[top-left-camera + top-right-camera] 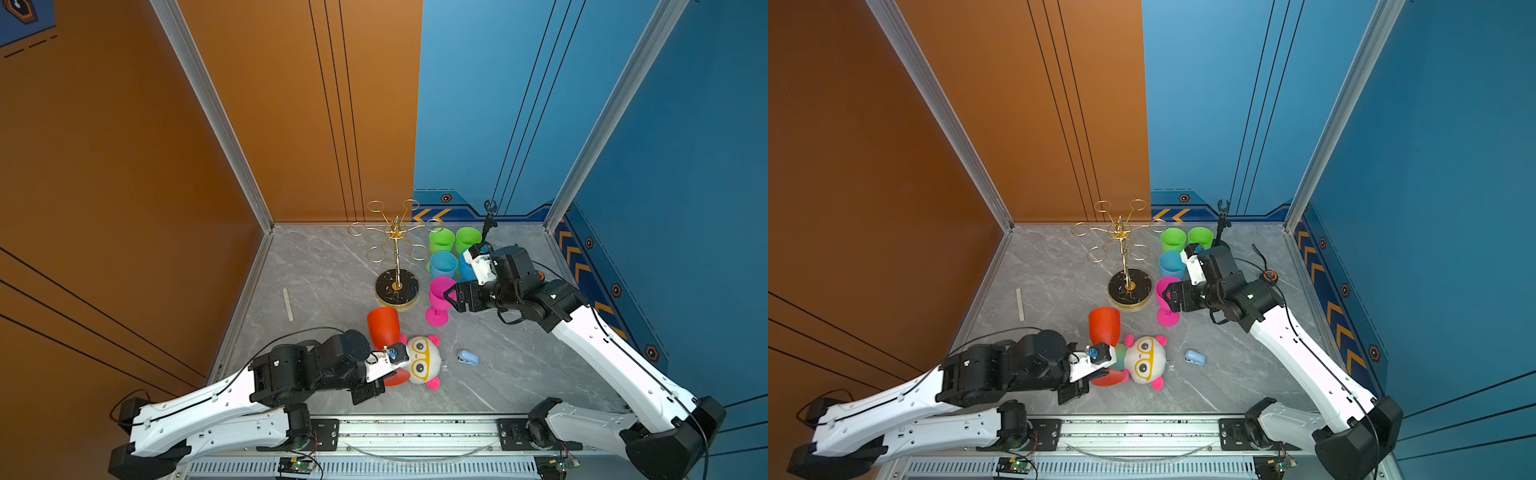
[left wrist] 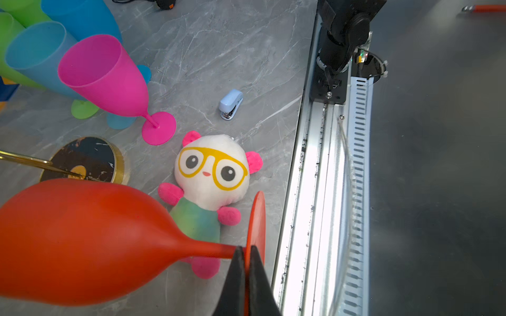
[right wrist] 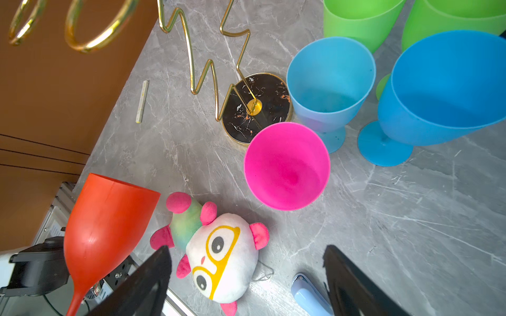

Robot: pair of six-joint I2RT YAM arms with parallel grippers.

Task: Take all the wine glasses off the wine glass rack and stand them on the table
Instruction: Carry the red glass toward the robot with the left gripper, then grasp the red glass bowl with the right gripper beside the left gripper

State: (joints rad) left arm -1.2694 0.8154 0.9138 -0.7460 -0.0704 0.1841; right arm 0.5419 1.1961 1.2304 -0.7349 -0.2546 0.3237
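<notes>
The robot's left gripper is on the red wine glass's foot and the glass's rim is free, so the right gripper should keep going toward the red wine glass's rim and close there.
The gold wire wine glass rack stands at the back middle on its round black base; none of its loops that show holds anything. A red wine glass hangs tilted in front of the base, above a plush toy. My left gripper is shut on its thin stem, right by the foot. In the right wrist view the glass shows at the left. My right gripper is open beside the rim of a pink glass, with nothing between its fingers.
Two green glasses and two blue ones stand right of the rack, the pink one in front of them. A panda plush, a small blue stapler, a pale stick and a slim black stand are also on the table.
</notes>
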